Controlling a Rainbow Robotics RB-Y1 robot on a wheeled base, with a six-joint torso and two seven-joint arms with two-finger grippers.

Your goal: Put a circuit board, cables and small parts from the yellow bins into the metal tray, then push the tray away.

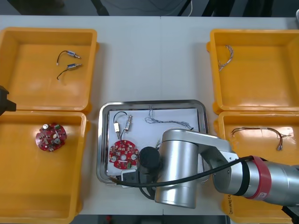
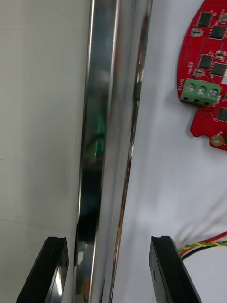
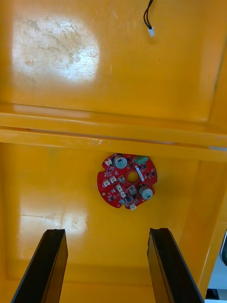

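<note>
The metal tray [image 1: 152,132] has the circuit board and cables lying flat inside its raised rim [image 1: 102,144], so I expect them to stay in place and move along with it when I push it away.
The metal tray [image 1: 152,102], white inside, sits at the table's middle. It holds a round red circuit board [image 1: 122,154], a small metal part on a black cable [image 1: 127,123] and a twisted blue and white cable [image 1: 166,122]. My right arm [image 1: 182,168] reaches across to the middle of the tray's near edge. In the right wrist view my right gripper [image 2: 108,241] is open and straddles the tray's rim [image 2: 106,142], one finger [image 2: 49,265] over the table, the other [image 2: 165,265] inside by a red and yellow cable [image 2: 208,246] and the board [image 2: 208,71].
My left gripper [image 3: 106,232] hangs open over the near left yellow bin [image 1: 28,196], above another circuit board [image 3: 127,180]. The far left bin [image 1: 28,98] holds small metal parts [image 1: 70,63] on black cables. Both right bins hold a cable: far [image 1: 226,57], near [image 1: 261,133].
</note>
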